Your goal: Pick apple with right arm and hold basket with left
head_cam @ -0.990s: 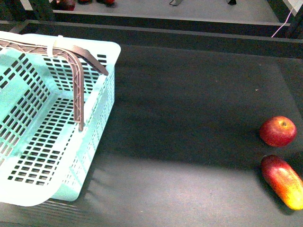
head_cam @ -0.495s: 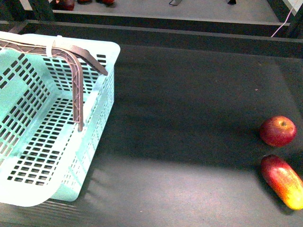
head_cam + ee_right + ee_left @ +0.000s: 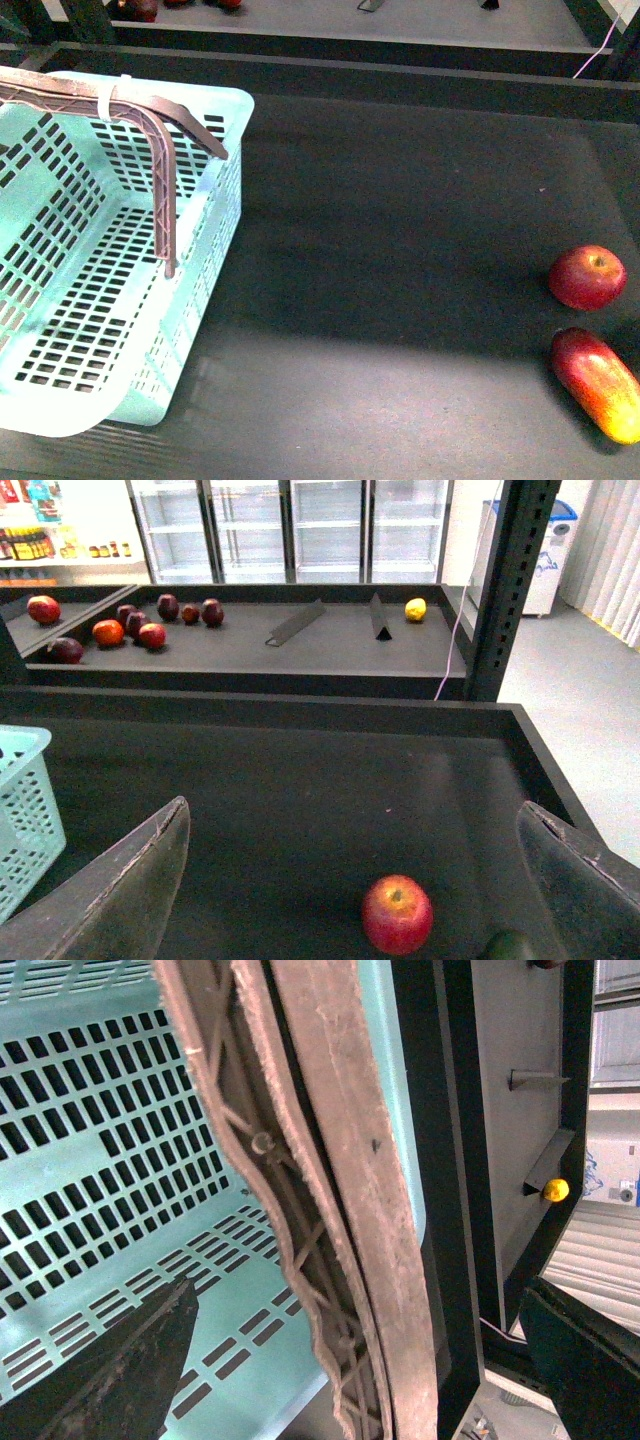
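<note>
The basket (image 3: 110,240) will hang below both brown handles with its opening upward when the robot lifts them, because a white band (image 3: 105,101) holds the handles together.
The turquoise basket (image 3: 215,110) stands at the left of the black table, its brown handles (image 3: 165,180) swung up over the opening. The red apple (image 3: 587,277) lies at the far right. Neither gripper shows in the front view. In the left wrist view my left gripper (image 3: 350,1360) is open, with the brown handle (image 3: 340,1190) running between its fingers above the slotted basket (image 3: 100,1160). In the right wrist view my right gripper (image 3: 350,890) is open above the table, and the apple (image 3: 397,913) lies between and a little beyond its fingers, untouched.
An oblong red-to-yellow fruit (image 3: 600,383) lies just in front of the apple. The table has a raised black rim (image 3: 300,702). Behind it a lower shelf holds several dark red fruits (image 3: 130,625) and a lemon (image 3: 415,608). A black post (image 3: 510,580) stands at the right.
The basket's handle has risen slightly at its left end. The apple and the oblong fruit have not moved.
</note>
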{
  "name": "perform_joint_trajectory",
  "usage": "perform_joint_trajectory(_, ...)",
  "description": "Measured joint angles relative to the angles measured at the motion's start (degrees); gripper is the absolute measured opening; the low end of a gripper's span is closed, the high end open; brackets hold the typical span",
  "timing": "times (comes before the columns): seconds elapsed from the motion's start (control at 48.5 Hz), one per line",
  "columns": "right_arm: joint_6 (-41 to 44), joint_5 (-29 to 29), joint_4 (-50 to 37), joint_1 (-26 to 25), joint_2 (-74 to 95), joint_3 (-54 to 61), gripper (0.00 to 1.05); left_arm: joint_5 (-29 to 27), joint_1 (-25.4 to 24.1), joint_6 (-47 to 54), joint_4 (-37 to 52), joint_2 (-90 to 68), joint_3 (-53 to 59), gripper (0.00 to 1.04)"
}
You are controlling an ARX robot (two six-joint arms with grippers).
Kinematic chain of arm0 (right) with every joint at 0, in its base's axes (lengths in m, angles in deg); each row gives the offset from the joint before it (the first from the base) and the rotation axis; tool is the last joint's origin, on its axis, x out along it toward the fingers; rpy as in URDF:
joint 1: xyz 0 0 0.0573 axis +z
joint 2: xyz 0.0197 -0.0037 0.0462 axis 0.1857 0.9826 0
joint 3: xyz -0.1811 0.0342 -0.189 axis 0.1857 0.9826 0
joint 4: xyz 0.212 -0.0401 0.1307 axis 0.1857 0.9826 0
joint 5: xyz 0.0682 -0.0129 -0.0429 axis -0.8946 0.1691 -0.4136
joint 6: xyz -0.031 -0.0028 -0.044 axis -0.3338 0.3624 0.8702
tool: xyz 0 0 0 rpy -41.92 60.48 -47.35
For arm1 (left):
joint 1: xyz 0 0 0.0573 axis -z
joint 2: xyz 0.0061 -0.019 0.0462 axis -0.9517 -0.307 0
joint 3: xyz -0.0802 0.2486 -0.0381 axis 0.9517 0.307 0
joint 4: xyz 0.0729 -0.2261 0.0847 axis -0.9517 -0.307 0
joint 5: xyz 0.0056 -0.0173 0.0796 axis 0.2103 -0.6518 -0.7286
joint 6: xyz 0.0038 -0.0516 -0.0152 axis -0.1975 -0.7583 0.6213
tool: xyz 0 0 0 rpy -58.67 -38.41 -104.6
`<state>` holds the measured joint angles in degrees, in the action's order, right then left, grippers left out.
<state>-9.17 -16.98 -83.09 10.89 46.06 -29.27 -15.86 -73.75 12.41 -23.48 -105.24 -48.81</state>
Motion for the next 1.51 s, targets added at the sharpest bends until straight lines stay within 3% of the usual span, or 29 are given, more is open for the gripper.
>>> perform_joint_trajectory(0.557,0.0,0.0,0.0,0.0,0.0,0.0,0.96,-0.5,0.1,-1.1,-2.1,-6.4,-5.7,0.98)
perform_joint_trajectory(0.701,0.0,0.0,0.0,0.0,0.0,0.0,0.96,-0.7,0.1,-1.1,-3.2,-7.3,-6.9,0.73)
perform_joint_trajectory(0.846,0.0,0.0,0.0,0.0,0.0,0.0,0.96,-1.6,0.5,-1.1,-4.2,-7.4,-7.5,0.41)
perform_joint_trajectory(0.99,0.0,0.0,0.0,0.0,0.0,0.0,0.96,-1.8,0.7,-3.9,-5.0,-7.4,-8.0,0.20)
perform_joint_trajectory(1.279,0.0,0.0,0.0,0.0,0.0,0.0,0.96,-1.4,1.7,-2.7,-5.6,-5.4,-7.6,0.18)
perform_joint_trajectory(1.506,0.0,0.0,0.0,0.0,0.0,0.0,0.96,1.5,5.8,2.0,-8.7,5.6,-6.1,0.18)
